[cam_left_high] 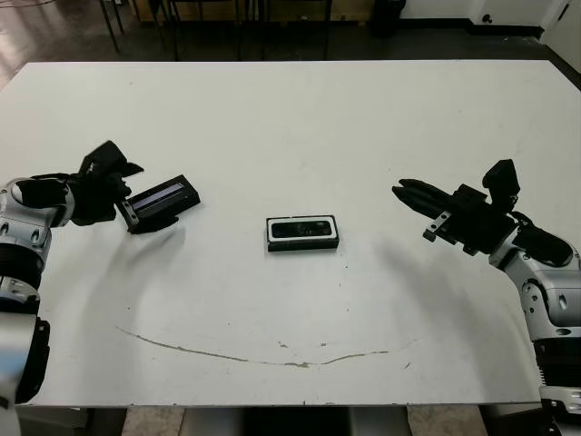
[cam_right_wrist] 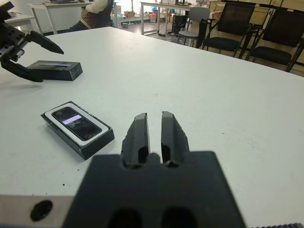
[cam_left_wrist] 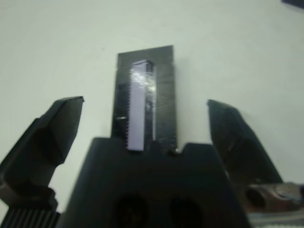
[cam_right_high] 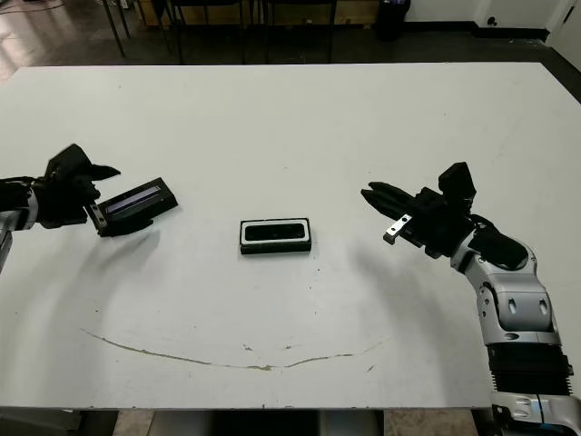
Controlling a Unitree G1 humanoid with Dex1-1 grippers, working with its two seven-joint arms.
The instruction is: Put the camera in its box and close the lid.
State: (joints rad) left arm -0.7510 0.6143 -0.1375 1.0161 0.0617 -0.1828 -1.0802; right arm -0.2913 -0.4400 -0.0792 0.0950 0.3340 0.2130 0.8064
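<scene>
The loose lid (cam_left_high: 163, 200) has deep sides (cam_left_high: 184, 206) and the same long outline as the box. So it will slide down over the whole box when I lower it.
The box (cam_left_high: 303, 246), a black tray with white lining, lies at the table's middle. The camera (cam_left_high: 302, 230) rests flat inside it, glossy face up; the right wrist view shows the camera (cam_right_wrist: 76, 122) seated in the box (cam_right_wrist: 95, 142). The lid (cam_left_high: 163, 202), black with a pale stripe, lies on the table at the left. My left gripper (cam_left_high: 130, 193) is open at the lid's near end; in the left wrist view the lid (cam_left_wrist: 145, 104) lies between the spread fingers (cam_left_wrist: 57, 123), touching neither. My right gripper (cam_left_high: 404, 191) hovers right of the box, shut and empty.
A thin curved dirty streak (cam_left_high: 263, 359) crosses the white table (cam_left_high: 300, 118) near its front edge. Beyond the far edge stand black chairs (cam_right_wrist: 280, 33) and desks, with a seated person (cam_right_wrist: 97, 7) far off.
</scene>
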